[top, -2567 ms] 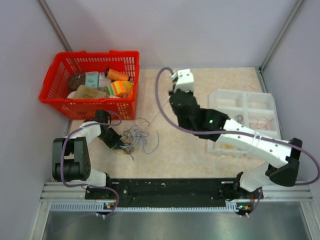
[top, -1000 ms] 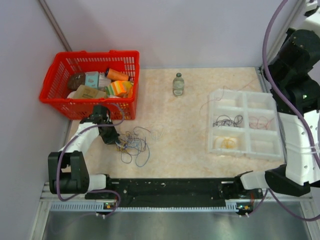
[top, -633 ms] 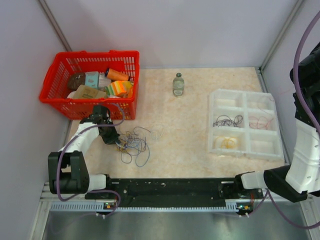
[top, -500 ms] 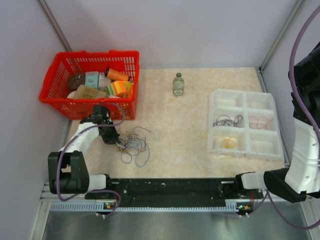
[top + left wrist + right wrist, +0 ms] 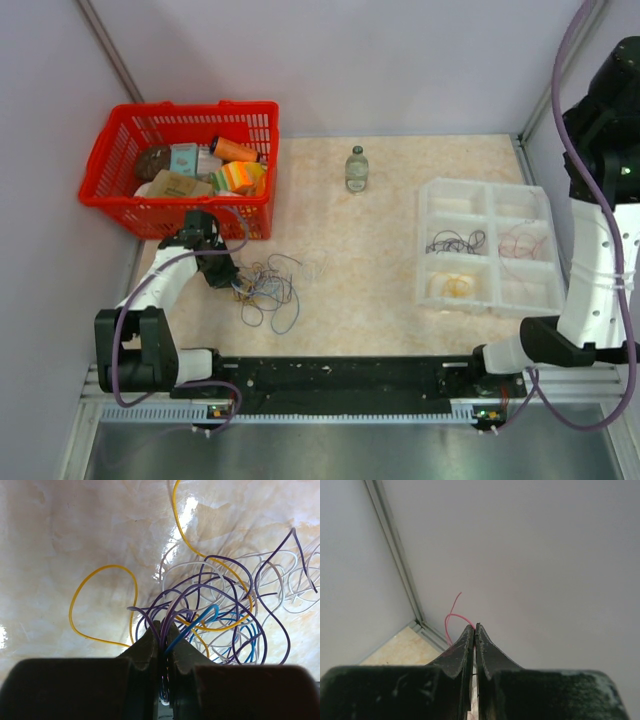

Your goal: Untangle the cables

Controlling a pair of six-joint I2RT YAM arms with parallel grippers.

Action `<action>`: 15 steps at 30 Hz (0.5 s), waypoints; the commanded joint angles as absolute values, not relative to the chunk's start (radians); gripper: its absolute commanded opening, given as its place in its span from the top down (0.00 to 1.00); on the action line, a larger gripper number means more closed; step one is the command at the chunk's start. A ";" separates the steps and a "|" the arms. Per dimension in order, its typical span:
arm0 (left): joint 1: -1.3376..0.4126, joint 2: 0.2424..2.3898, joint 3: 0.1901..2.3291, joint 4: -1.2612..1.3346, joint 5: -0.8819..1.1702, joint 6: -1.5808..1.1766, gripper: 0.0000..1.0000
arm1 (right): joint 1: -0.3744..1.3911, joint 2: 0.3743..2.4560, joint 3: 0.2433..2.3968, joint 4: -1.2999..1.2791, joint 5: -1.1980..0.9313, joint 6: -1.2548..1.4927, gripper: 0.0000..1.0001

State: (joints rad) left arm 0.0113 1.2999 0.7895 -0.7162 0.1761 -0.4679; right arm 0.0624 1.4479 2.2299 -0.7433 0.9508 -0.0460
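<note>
Next, I lift the red cable clear because it trails from my right gripper over the sides [image 5: 508, 263] of the tray's compartments. Then I should lower it into the red cables' compartment [image 5: 522, 241].
A tangle of thin purple, blue, yellow and white cables [image 5: 268, 290] lies on the table in front of the red basket. My left gripper [image 5: 234, 282] sits at the tangle's left edge. In the left wrist view it [image 5: 164, 632] is shut on a few purple and blue cables [image 5: 200, 615], and a yellow loop [image 5: 102, 570] lies to the left. My right arm [image 5: 605, 130] is raised high at the right edge, with its fingers out of the top view. In the right wrist view the right gripper [image 5: 475, 627] is shut on a thin red cable [image 5: 451, 616], facing the right side wall.
A white compartment tray [image 5: 487, 215] at the right holds dark cables [image 5: 455, 242], red cables [image 5: 520, 242] and yellow cables [image 5: 452, 285] in separate compartments. A red basket [image 5: 120, 195] of packets stands at the back left. A small glass bottle [image 5: 356, 168] stands at the back centre.
My right arm has swung from the table's middle up to the far right and keeps shifting there. The left gripper has stayed shut on the tangle, which slid slightly.
</note>
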 commanded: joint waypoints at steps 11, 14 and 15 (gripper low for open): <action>0.005 1.295 0.802 -0.678 0.201 -0.443 0.98 | 0.051 1.420 2.470 -0.644 0.943 -0.115 1.00; 0.005 1.296 0.802 -0.676 0.201 -0.445 0.98 | 0.051 1.436 2.479 -0.601 0.945 -0.139 1.00; 0.005 1.296 0.801 -0.676 0.201 -0.445 0.98 | 0.051 1.445 2.483 -0.585 0.942 -0.147 1.00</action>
